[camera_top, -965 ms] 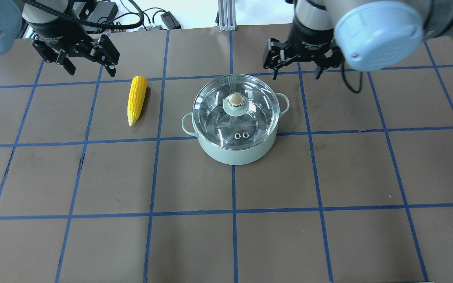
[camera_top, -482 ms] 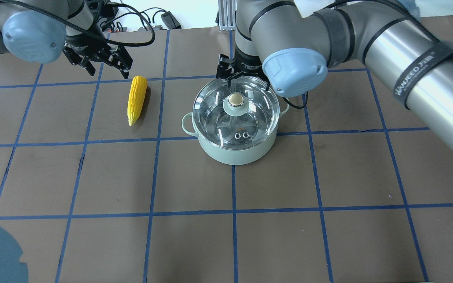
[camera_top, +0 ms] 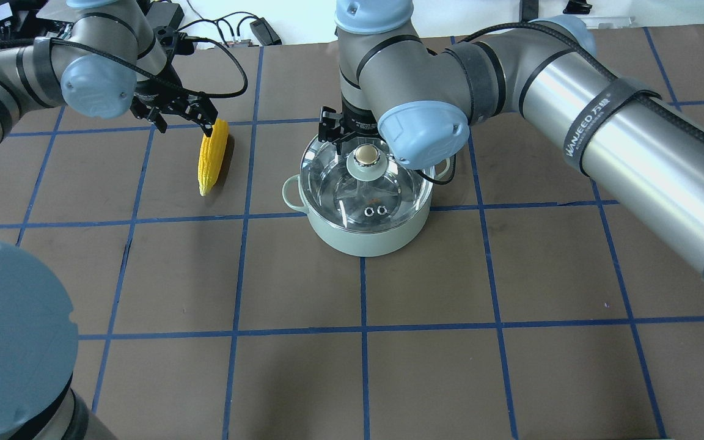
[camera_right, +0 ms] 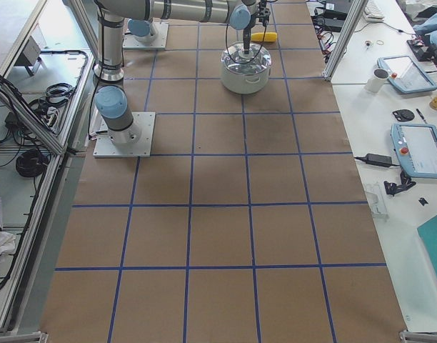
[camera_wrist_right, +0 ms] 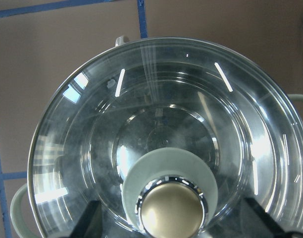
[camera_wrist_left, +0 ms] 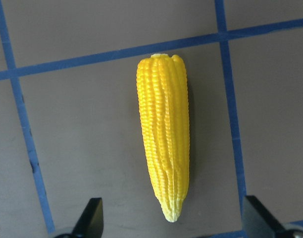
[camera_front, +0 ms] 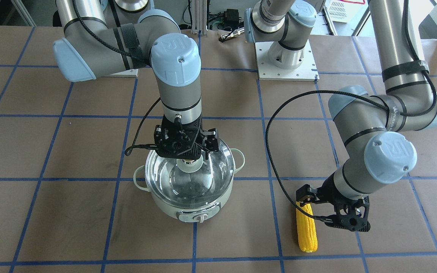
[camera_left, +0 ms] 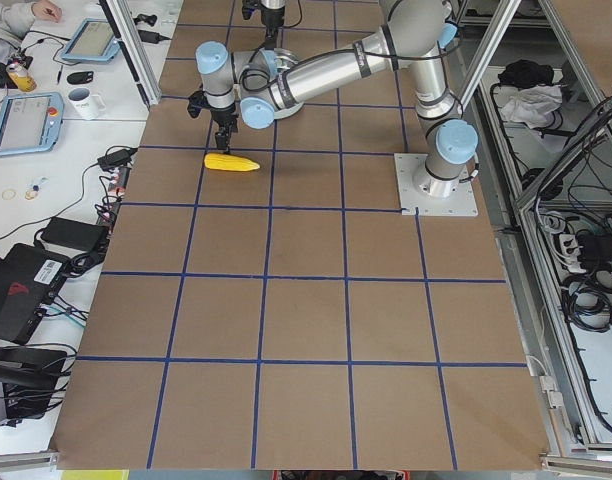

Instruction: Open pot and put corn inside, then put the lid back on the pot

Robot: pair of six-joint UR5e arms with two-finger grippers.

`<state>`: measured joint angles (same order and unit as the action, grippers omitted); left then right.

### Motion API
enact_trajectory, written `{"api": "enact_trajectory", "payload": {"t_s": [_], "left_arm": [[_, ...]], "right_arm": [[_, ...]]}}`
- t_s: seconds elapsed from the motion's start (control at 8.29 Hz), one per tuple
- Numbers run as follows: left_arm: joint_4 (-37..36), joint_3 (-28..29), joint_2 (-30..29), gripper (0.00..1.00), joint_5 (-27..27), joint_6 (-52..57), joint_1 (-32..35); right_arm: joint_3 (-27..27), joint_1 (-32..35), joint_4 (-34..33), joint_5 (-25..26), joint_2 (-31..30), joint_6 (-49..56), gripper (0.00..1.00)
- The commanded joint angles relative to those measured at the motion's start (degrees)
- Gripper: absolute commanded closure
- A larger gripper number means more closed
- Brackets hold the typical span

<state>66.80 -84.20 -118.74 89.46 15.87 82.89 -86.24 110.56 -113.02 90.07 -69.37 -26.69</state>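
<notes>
My gripper will bring the glass lid (camera_front: 213,182) straight off in one piece when it lifts the beige-gold knob, because the smooth round rim (camera_front: 164,200) only rests on the pot.
The pot (camera_top: 364,235) stands mid-table with its glass lid (camera_top: 388,183) on it. The grey control panel (camera_front: 199,217) faces away from me. My right gripper (camera_front: 186,151) hangs open just over the lid. Its fingertips stand either side of the beige-gold knob (camera_wrist_right: 171,214) without holding it. The corn (camera_top: 212,156) lies flat on the table to the pot's left, tip towards me. My left gripper (camera_top: 184,125) hovers open above the corn. In the left wrist view the corn (camera_wrist_left: 165,144) lies ahead of the spread fingertips (camera_wrist_left: 93,218).
The table (camera_top: 511,275) is brown with a blue tape grid. My right arm's long forearm (camera_top: 633,140) stretches over the table to the pot's right. Cables (camera_top: 254,27) lie at the far edge. Side benches hold tablets and a mug (camera_right: 379,78).
My right arm swung left, and its open gripper came over the lid knob. My left gripper moved right, over the corn. Pot, lid and corn have not moved.
</notes>
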Motion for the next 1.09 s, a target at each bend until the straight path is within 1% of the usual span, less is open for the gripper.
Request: {"api": "enact_trajectory", "payload": {"t_s": [0.0, 0.12, 0.24, 0.36, 0.48, 0.6, 0.72, 0.84, 0.96], "left_arm": [[-3.5, -0.2, -5.2, 0.0, -3.3, -0.1, -0.3], [-4.4, -0.2, -6.0, 0.0, -3.3, 0.3, -0.3], [-7.4, -0.3, -6.8, 0.0, -3.3, 0.4, -0.3], [-8.0, -0.2, -8.1, 0.0, -3.3, 0.5, -0.3], [-8.0, -0.2, -9.0, 0.04, -3.2, 0.5, -0.3], [-8.0, -0.2, -9.2, 0.07, -3.2, 0.6, -0.3], [-8.0, -0.2, -9.4, 0.18, -3.1, -0.1, -0.3], [-7.4, 0.2, -9.6, 0.82, -2.2, -0.7, -0.3], [-7.3, 0.3, -9.4, 1.0, -2.4, -0.9, -0.3]], "right_arm": [[-0.2, 0.1, -0.1, 0.1, 0.5, 0.4, 0.17], [-0.2, 0.0, -0.1, 0.1, 0.5, 0.4, 0.24], [-0.2, 0.0, -0.1, 0.1, 0.5, 0.5, 0.29], [-0.2, 0.0, -0.2, 0.1, 0.6, 0.3, 0.3], [-0.2, 0.0, -0.2, 0.1, 0.7, 0.0, 0.31], [-0.2, 0.0, -0.2, 0.2, 0.8, 0.1, 0.33], [-0.2, 0.0, -0.2, 0.8, 0.8, 0.2, 0.34], [-0.2, 0.0, -0.1, 0.8, 0.8, 0.3, 0.38], [-0.2, 0.0, -0.1, 0.8, 0.8, 0.4, 0.41]]}}
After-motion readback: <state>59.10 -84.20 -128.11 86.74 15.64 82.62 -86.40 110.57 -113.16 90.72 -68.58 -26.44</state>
